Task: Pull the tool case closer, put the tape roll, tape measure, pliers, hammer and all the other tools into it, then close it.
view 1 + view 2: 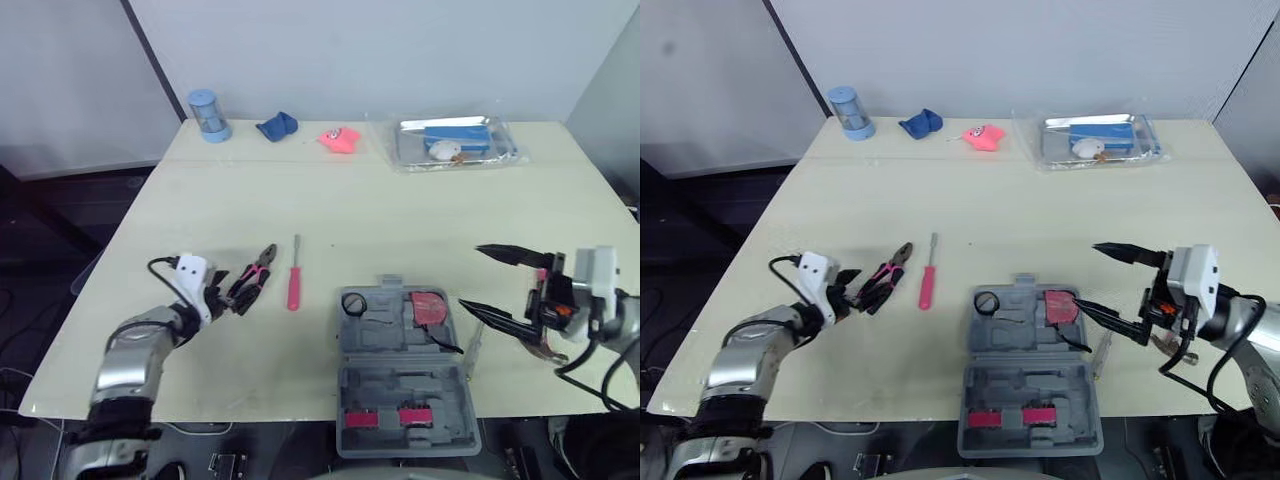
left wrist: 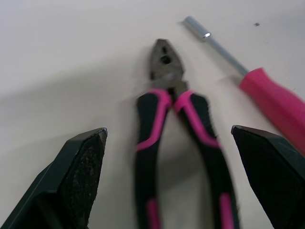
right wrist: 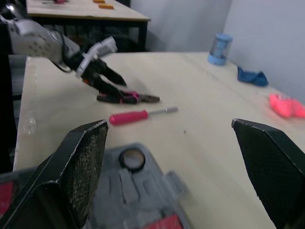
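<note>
The pliers (image 1: 256, 277)' jaws (image 2: 165, 60) are already touching while the pliers' handles are apart, so the pliers should stay in a V shape when I take them to the tool case.
The grey tool case (image 1: 385, 385) lies open at the table's front edge. A black tape roll (image 1: 354, 302) and a red tape measure (image 1: 430, 305) sit in its far half. Pink-and-black pliers (image 1: 252, 280) lie left of the case, with a pink-handled screwdriver (image 1: 294, 278) beside them. My left gripper (image 1: 225, 296) is open at the pliers' handle end, one finger (image 2: 81, 176) on each side of the handles (image 2: 176, 124), not closed on them. My right gripper (image 1: 472, 276) hangs open just right of the case, with nothing between its fingers (image 3: 81, 167).
A slim pale tool (image 1: 472, 350) lies against the case's right side. Along the far edge stand a blue cup (image 1: 208, 115), a blue cloth (image 1: 277, 126), a pink toy (image 1: 339, 139) and a bagged metal tray (image 1: 455, 143). The case's near half juts out over the table's front edge.
</note>
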